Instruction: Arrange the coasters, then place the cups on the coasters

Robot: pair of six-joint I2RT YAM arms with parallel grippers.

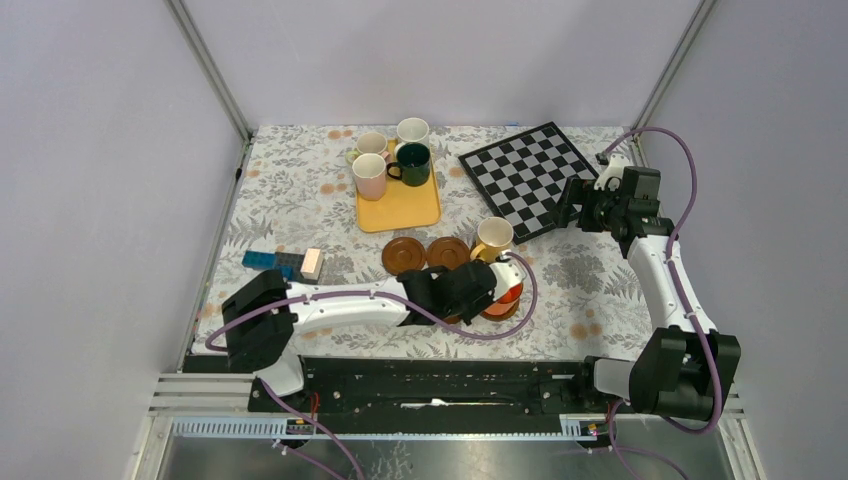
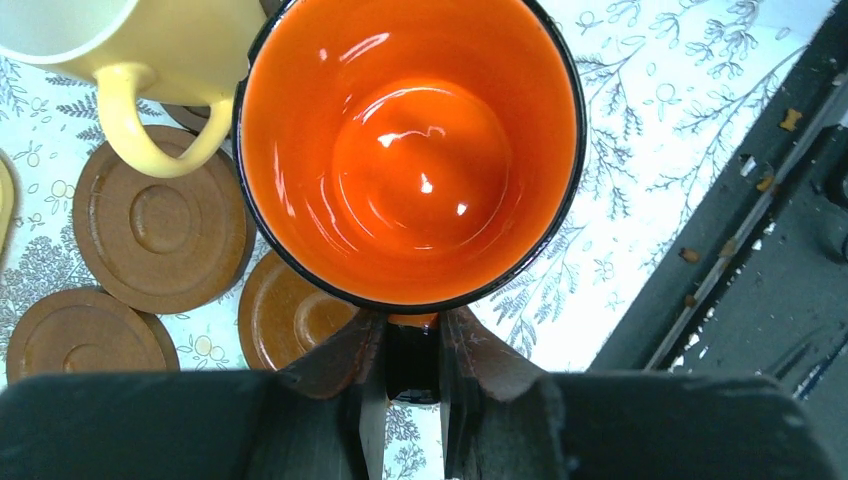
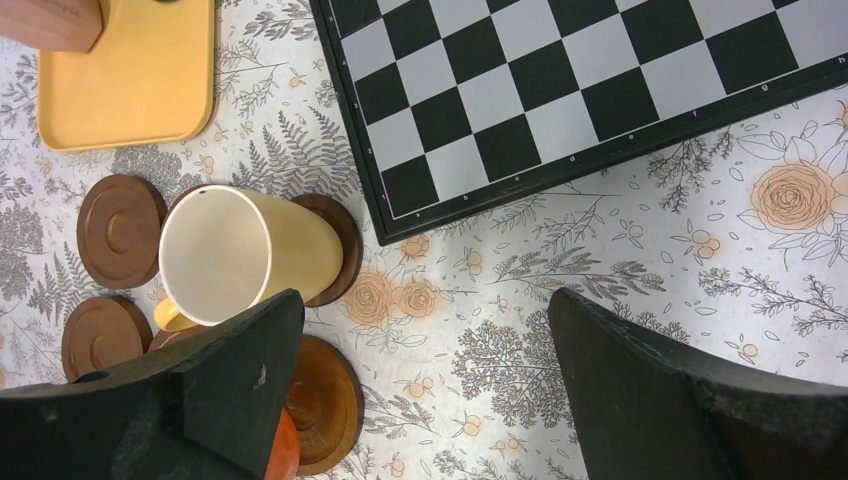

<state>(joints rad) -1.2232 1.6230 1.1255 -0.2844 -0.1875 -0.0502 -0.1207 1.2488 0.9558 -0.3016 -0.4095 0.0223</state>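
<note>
The orange cup [image 1: 511, 293] hangs upright above the brown coaster [image 1: 503, 313] beside the yellow cup, so the left gripper keeps lowering the orange cup until its base sits on the coaster.
My left gripper [image 1: 497, 290] [image 2: 412, 335] is shut on the dark handle of the orange cup [image 1: 509, 294] [image 2: 410, 150], which hangs upright over the edge of a brown coaster [image 1: 497, 313] [image 2: 292, 318] [image 3: 322, 400]. Just behind it, the yellow cup [image 1: 493, 237] [image 2: 150, 45] [image 3: 240, 250] stands on a darker coaster [image 3: 343, 240]. Four more coasters [image 1: 404, 255] [image 1: 448, 252] lie bare to the left. Pink [image 1: 369, 176], dark green [image 1: 413, 163], white [image 1: 412, 131] and pale [image 1: 372, 144] cups stand at the yellow tray [image 1: 400, 208]. My right gripper [image 1: 578, 207] [image 3: 425, 310] is open above the tablecloth with nothing between its fingers.
A chessboard [image 1: 528, 175] [image 3: 600, 80] lies at the back right, under the right wrist. A blue block [image 1: 270, 262] and a pinkish block [image 1: 312, 264] sit left of the coasters. The enclosure's frame posts and walls stand at both sides.
</note>
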